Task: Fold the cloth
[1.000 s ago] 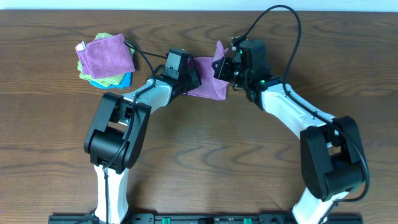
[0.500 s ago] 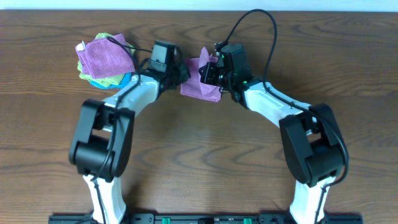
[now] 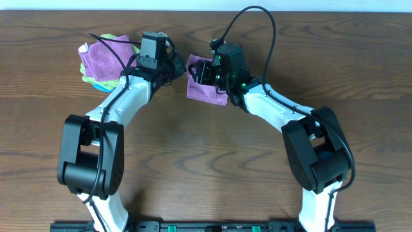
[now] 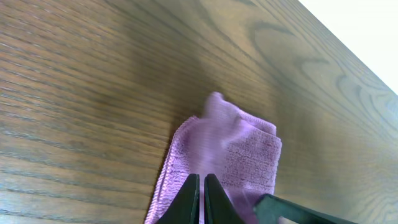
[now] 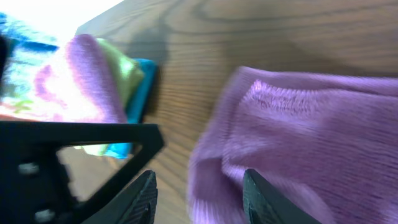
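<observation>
The folded purple cloth [image 3: 204,95] has my right gripper too close to it. My right gripper should move away before my left gripper carries the cloth to the stack [image 3: 107,63] on its own side.
The purple cloth [image 3: 207,90] lies folded on the wooden table, between the two arms. It also shows in the left wrist view [image 4: 242,155] and the right wrist view [image 5: 311,137]. My left gripper [image 3: 177,64] is at the cloth's left edge; its fingers [image 4: 202,183] are shut together just over the near edge of the cloth. My right gripper [image 3: 198,71] is over the cloth's upper left corner. Its fingers [image 5: 202,193] are partly open, with the cloth's edge between them.
A stack of folded cloths [image 3: 106,61], purple on top with green and blue below, sits at the far left, close behind the left gripper. It also shows in the right wrist view [image 5: 93,87]. The table's far edge runs just beyond the arms.
Both grippers and the cloth have moved left, toward the stack. The raised flap that the right gripper held up now lies down on the cloth.
</observation>
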Controlling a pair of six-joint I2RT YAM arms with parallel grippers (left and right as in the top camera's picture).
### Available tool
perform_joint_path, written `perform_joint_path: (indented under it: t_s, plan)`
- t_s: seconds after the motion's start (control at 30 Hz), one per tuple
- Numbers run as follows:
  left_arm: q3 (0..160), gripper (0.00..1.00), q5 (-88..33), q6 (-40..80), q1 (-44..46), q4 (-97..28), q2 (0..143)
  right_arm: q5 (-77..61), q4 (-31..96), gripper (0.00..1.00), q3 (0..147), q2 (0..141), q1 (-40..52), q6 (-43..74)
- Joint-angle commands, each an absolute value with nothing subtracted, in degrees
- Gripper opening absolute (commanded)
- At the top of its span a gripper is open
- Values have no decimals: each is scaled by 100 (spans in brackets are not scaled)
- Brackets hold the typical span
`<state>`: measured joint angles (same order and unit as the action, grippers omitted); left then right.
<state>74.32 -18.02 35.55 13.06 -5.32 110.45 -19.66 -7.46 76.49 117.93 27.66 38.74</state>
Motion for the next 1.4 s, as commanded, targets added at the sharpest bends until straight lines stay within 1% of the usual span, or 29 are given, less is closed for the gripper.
perform_joint_path:
  t_s: [0.0, 0.23, 0.3, 0.4, 0.47, 0.5, 0.53, 0.57, 0.6, 0.63, 0.67, 0.73, 0.77, 1.0, 1.17, 1.37]
  plan:
    - [7411, 6, -1802, 3433, 1194, -539, 10855, -2346, -735, 45, 7891, 11845, 2801, 3850]
    - [7411, 6, -1826, 3433, 1072, -552, 10827, -2561, -701, 46, 7977, 11795, 2759, 3852]
    - [7411, 9, -1946, 3433, 1048, -580, 10787, -2556, -558, 46, 7977, 11679, 2679, 3850]
    - [7411, 23, -2252, 3433, 1007, -735, 10746, -2556, -97, 47, 7977, 11395, 2467, 3697]
    - [7411, 32, -2469, 3433, 987, -930, 10731, -2554, 414, 51, 7977, 11124, 2283, 3417]
    - [7411, 39, -2670, 3433, 967, -1074, 10724, -2554, 768, 56, 7977, 10936, 2161, 3208]
    - [7411, 48, -2827, 3433, 965, -1227, 10724, -2554, 1133, 66, 7977, 10733, 2036, 2961]
    - [7411, 55, -2943, 3433, 963, -1361, 10722, -2556, 1444, 81, 7977, 10558, 1929, 2670]
    - [7411, 61, -3055, 3433, 967, -1509, 10724, -2582, 1802, 99, 7977, 10335, 1804, 2292]
    - [7411, 66, -3151, 3433, 967, -1649, 10724, -2585, 2185, 99, 7977, 10110, 1680, 1944]
    - [7411, 74, -3216, 3435, 967, -1793, 10724, -2596, 2539, 99, 7977, 9883, 1566, 1623]
    - [7411, 93, -3334, 3465, 974, -1957, 10724, -2593, 3162, 99, 7977, 9485, 1374, 1092]
    - [7411, 95, -3356, 3494, 978, -2047, 10724, -2589, 3459, 99, 7977, 9308, 1286, 856]
    - [7389, 95, -3426, 3839, 1179, -2290, 10798, -1774, 5535, 99, 7896, 8215, 705, -102]
    - [7387, 95, -3308, 4125, 1466, -2250, 10943, -1647, 5736, 99, 7225, 7238, 209, -239]
    - [7387, 95, -3155, 4401, 1691, -2246, 11214, -1667, 5719, 99, 5894, 5743, -445, -54]
